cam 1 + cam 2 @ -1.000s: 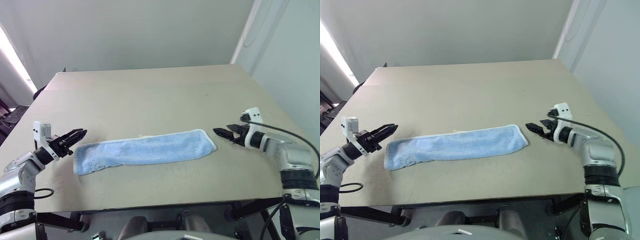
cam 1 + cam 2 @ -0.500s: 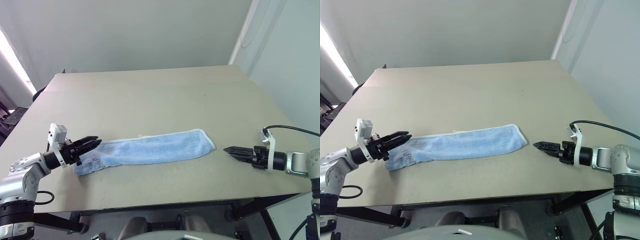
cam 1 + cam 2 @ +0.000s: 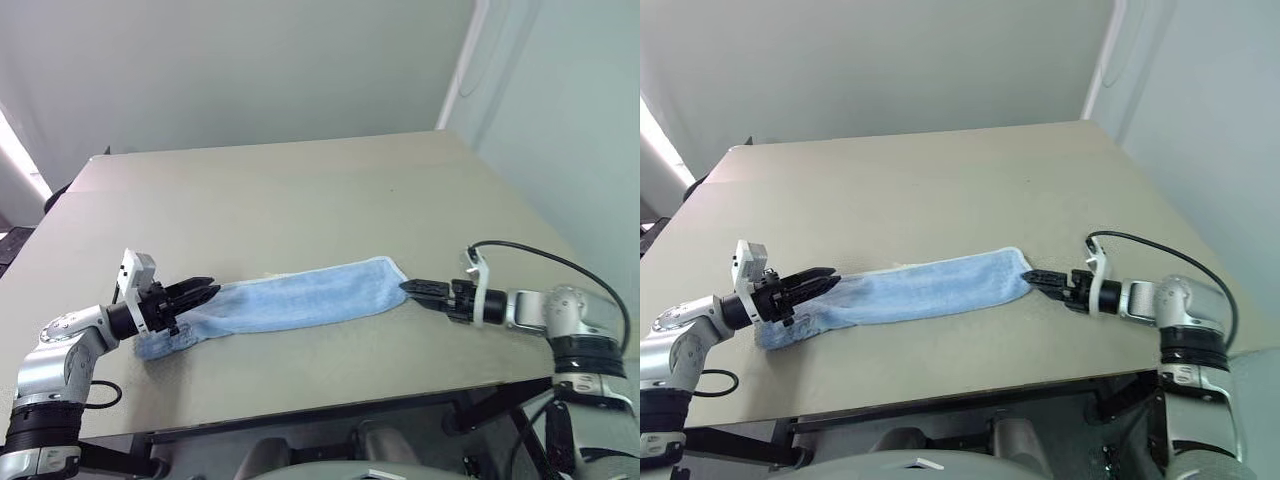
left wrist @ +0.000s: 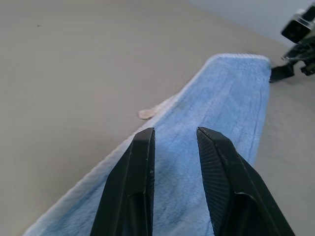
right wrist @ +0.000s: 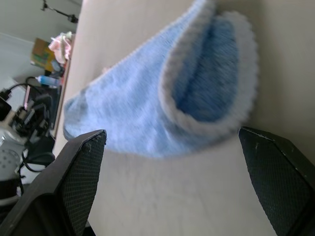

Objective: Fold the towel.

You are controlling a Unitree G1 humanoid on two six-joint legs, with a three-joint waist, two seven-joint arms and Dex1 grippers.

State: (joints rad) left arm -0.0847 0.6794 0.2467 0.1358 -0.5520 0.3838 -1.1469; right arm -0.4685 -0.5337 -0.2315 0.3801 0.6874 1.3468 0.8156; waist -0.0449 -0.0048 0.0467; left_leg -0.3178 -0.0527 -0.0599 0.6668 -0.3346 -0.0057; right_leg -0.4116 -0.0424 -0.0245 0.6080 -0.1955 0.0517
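Next, my right gripper pinches both white edges (image 5: pixel 212 129) together first, because the towel's doubled end (image 5: pixel 209 88) gapes open ahead of it. Then it should fold that end of the towel over the strip.
The light-blue towel (image 3: pixel 300 298) lies on the table as a long folded strip running left to right. My left gripper (image 3: pixel 207 291) hovers low over its left end, pointing along the strip. In the left wrist view its fingers (image 4: pixel 140 162) stand a narrow gap apart with the towel (image 4: pixel 231 98) beneath them and nothing pinched. My right gripper (image 3: pixel 409 286) points left, its tips at the towel's right end. In the right wrist view the right gripper (image 5: pixel 170 132) is wide open, and the towel's doubled, white-edged end (image 5: pixel 147 108) lies just ahead of the fingers.
The beige table (image 3: pixel 300 190) stretches far behind the towel; its front edge runs just below both arms. A small pale scrap (image 4: pixel 146 113) sticks out at the towel's far edge. A black cable (image 3: pixel 540 255) loops over my right wrist. The wall stands behind.
My right gripper has swung left from the table's right front up to the towel's right end. My left gripper has moved right, over the towel's left end. The camera view has also shifted.
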